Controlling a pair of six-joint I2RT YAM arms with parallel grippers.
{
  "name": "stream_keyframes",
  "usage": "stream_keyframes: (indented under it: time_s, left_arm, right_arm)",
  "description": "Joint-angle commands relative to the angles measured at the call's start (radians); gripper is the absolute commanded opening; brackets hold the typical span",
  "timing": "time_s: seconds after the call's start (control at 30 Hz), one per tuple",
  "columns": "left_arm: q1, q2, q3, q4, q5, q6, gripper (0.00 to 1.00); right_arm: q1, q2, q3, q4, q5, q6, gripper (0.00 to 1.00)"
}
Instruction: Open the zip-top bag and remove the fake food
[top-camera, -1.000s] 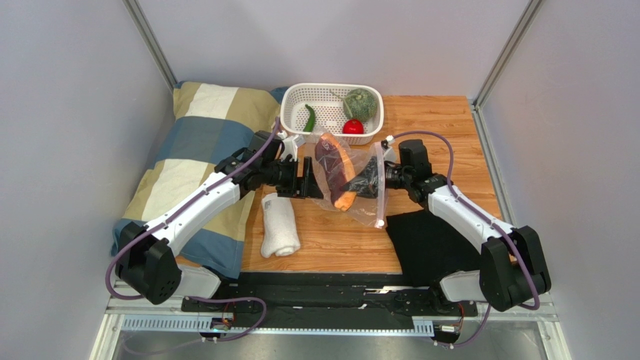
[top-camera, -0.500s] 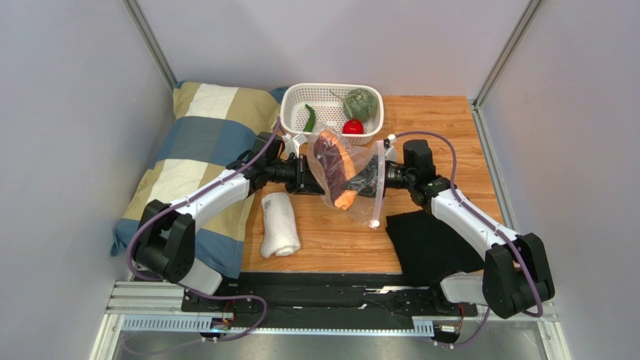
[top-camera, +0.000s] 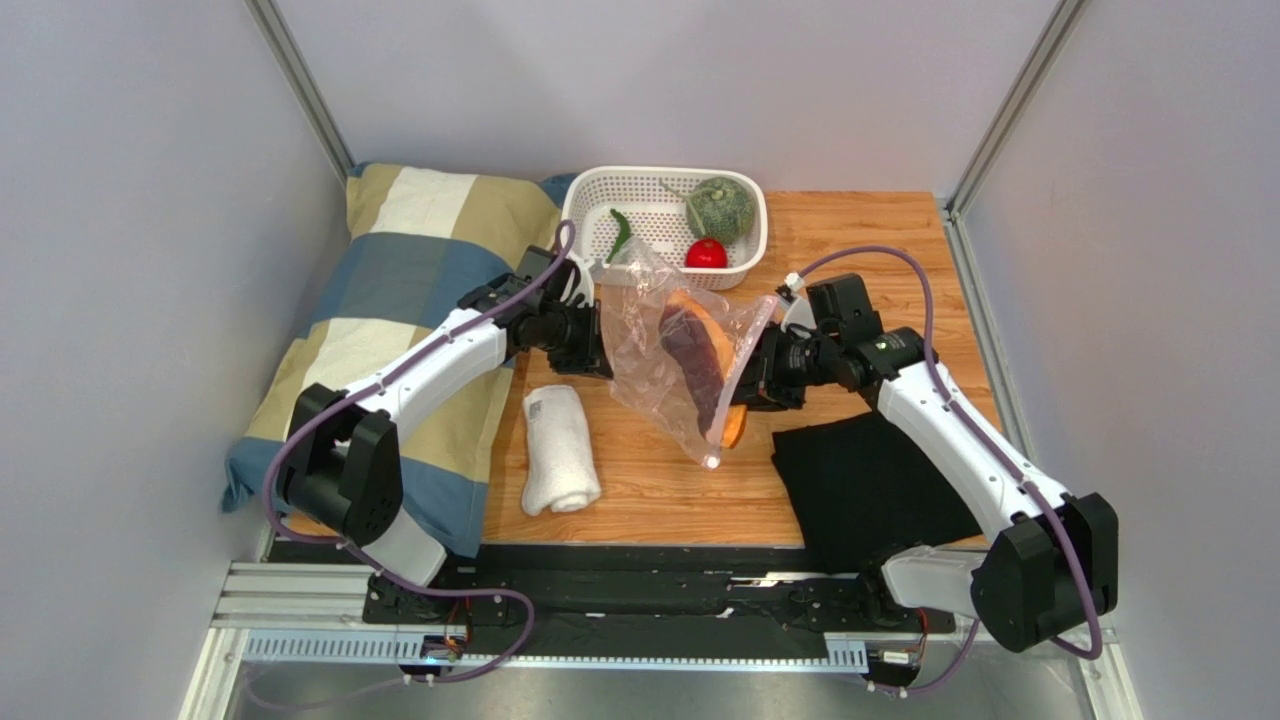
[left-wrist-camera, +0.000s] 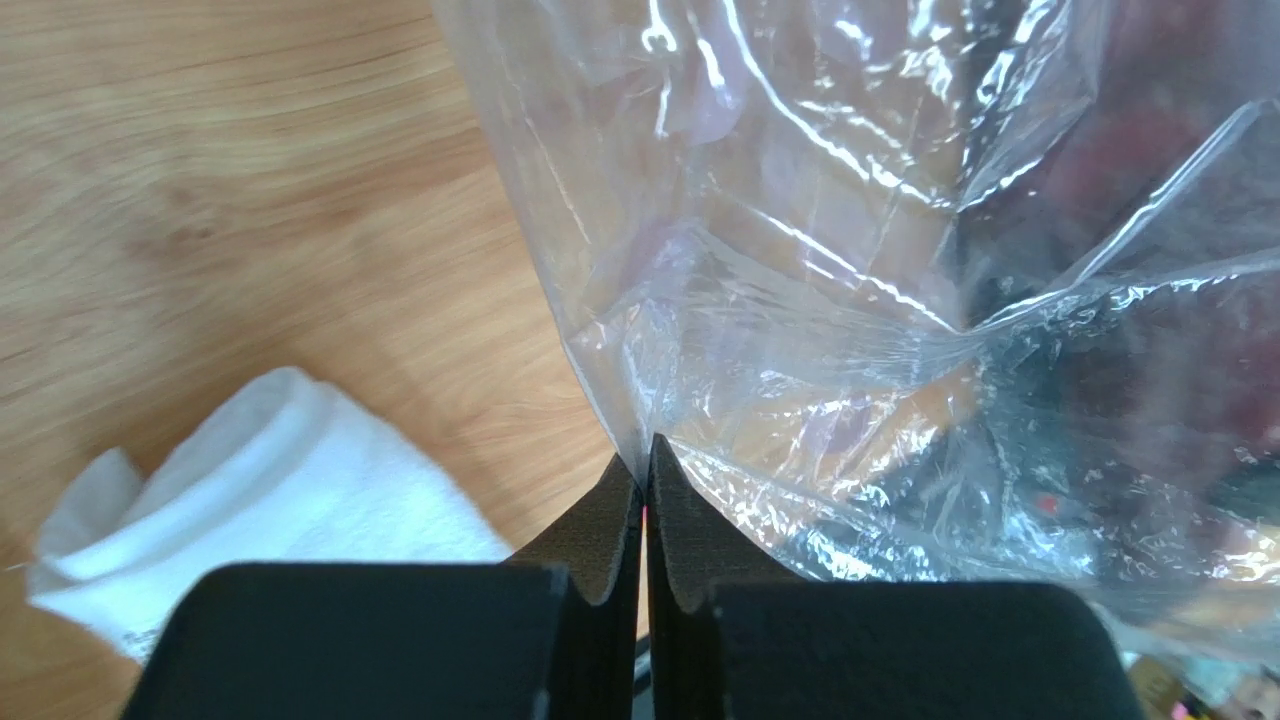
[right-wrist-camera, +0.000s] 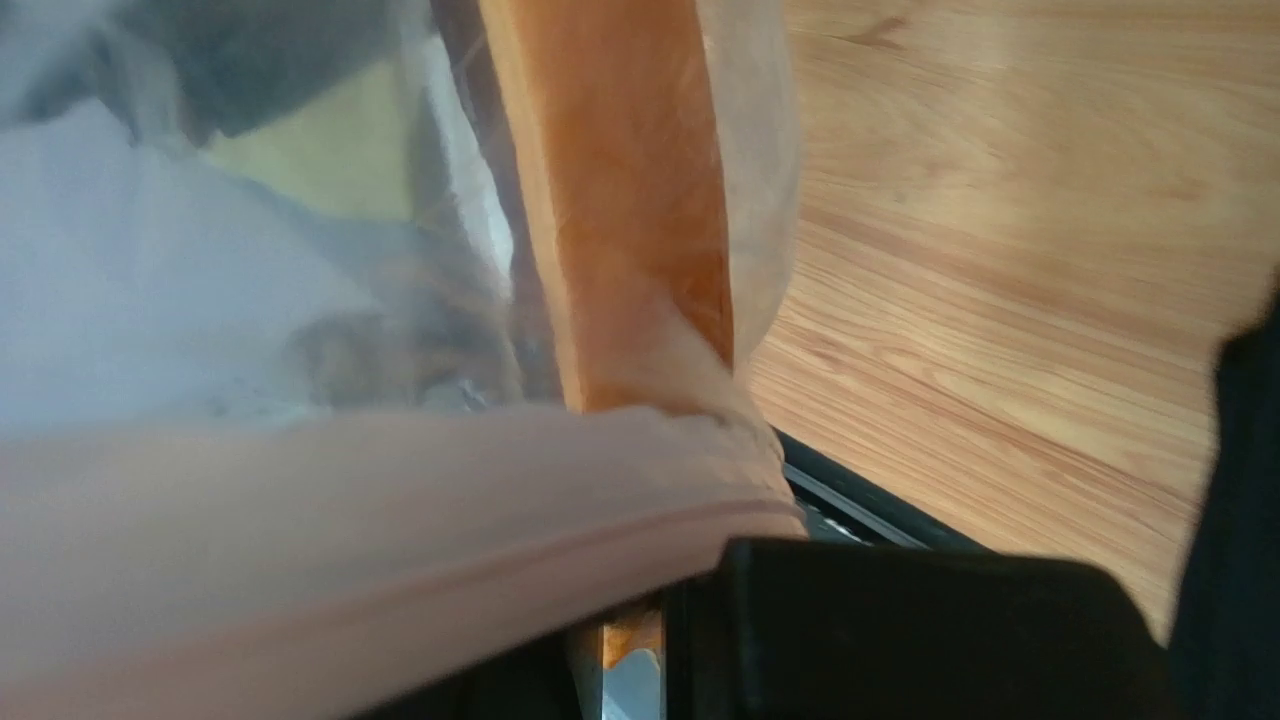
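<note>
Next, my right gripper pulls on the fake food to bring its orange end toward the front, because the food lies slanted inside the bag with that end past the zip strip.
The clear zip-top bag hangs between both grippers above the wooden table. My left gripper is shut on its crinkled left edge. The right gripper is shut on the fake food piece's end, by the pinkish zip strip, which slants down toward the front. Inside lies the purple-and-orange fake food piece, its orange end poking out by the strip and close to the right wrist camera. A bumpy green vegetable, a red tomato and a green pepper lie in the white basket.
A rolled white towel lies just left of the bag and shows below the left gripper. A black cloth covers the table's front right. A checked pillow sits under the left arm.
My left gripper went from open to shut on the bag's left edge. The bag swung so that its zip strip now slants down toward the front, and the right arm shifted forward with it.
</note>
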Motion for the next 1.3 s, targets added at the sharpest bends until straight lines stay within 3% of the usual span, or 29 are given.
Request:
stream_keyframes:
  time_s: [0.0,0.13,0.27,0.43,0.53,0.73,0.87,1.03,1.13,1.17,1.27]
  left_arm:
    - [0.007,0.042,0.018,-0.062,-0.138,0.075,0.00]
    - [0.006,0.077,0.043,-0.074,-0.148,0.089,0.00]
    - [0.006,0.102,0.064,-0.084,-0.136,0.098,0.00]
    - [0.006,0.122,0.079,-0.103,-0.158,0.109,0.00]
    - [0.006,0.142,0.096,-0.126,-0.155,0.109,0.00]
    - [0.006,0.165,0.104,-0.127,-0.164,0.120,0.00]
    - [0.006,0.194,0.124,-0.138,-0.164,0.132,0.00]
    - [0.006,0.130,0.153,-0.158,-0.023,0.135,0.01]
    - [0.006,0.044,0.156,-0.152,0.015,0.140,0.15]
    - [0.006,0.026,0.159,-0.155,0.017,0.138,0.21]
    - [0.006,-0.037,0.159,-0.172,-0.015,0.117,0.28]
  right_arm:
    - [0.001,-0.042,0.107,-0.327,0.185,-0.278,0.00]
    - [0.001,-0.057,0.150,-0.523,0.255,-0.331,0.00]
    - [0.003,-0.150,0.173,-0.702,0.156,-0.265,0.00]
    - [0.003,-0.247,0.392,-0.983,0.319,-0.207,0.00]
    - [0.001,-0.256,0.470,-1.017,0.315,-0.147,0.00]
    - [0.003,-0.324,0.521,-1.016,0.257,-0.079,0.00]
    - [0.003,-0.351,0.556,-0.976,0.324,-0.119,0.00]
    - [0.003,-0.342,0.417,-0.830,0.236,-0.093,0.00]
    - [0.014,-0.313,0.265,-0.634,0.010,-0.069,0.00]
    - [0.067,-0.302,0.239,-0.593,-0.022,-0.064,0.00]
    - [0.208,-0.230,0.181,-0.496,-0.025,-0.073,0.00]
